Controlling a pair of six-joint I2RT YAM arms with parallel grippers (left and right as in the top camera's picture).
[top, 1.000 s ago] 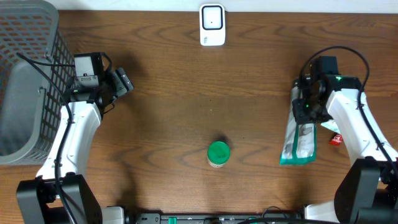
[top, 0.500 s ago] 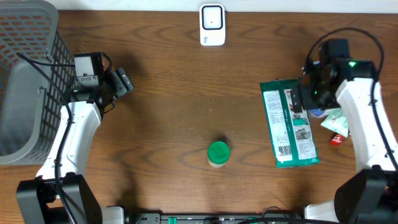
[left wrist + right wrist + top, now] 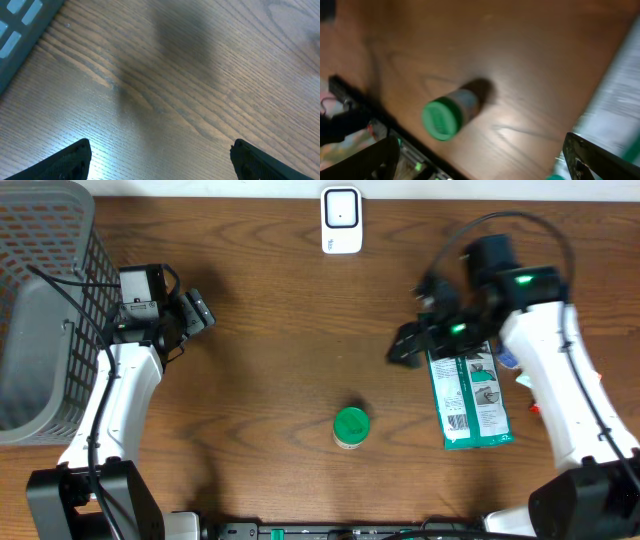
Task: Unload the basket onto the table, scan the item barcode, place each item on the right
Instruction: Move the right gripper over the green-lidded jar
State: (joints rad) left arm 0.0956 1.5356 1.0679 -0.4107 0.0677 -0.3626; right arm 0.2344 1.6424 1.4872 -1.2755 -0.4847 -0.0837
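Observation:
The jar standing upright (image 3: 350, 432) is clear of the packet, so my open right gripper goes on down to the green lid (image 3: 351, 423) before it closes around it.
A green and white packet (image 3: 470, 395) lies flat on the table at the right, printed side up, with a barcode (image 3: 455, 423) near its front end. My right gripper (image 3: 408, 346) hovers open just left of the packet's far end, holding nothing. In the right wrist view the right gripper (image 3: 480, 165) has wide-apart fingers (image 3: 600, 160), and the packet (image 3: 620, 90) is a blur at the right edge. A white scanner (image 3: 341, 220) stands at the back centre. My left gripper (image 3: 197, 311) is open and empty at the left; the left gripper (image 3: 162, 165) sees bare wood and the basket's corner.
A jar with a green lid (image 3: 351, 427) stands at the front centre and also shows in the right wrist view as the jar (image 3: 445, 116). A grey plastic basket (image 3: 40, 300) fills the left edge, and the basket's corner (image 3: 25, 20) shows. Small packets (image 3: 533, 408) lie under the right arm.
My right gripper opened and let go of the packet, which dropped flat with its barcode side up. The right arm then swung left toward the table's middle. The left arm stayed still.

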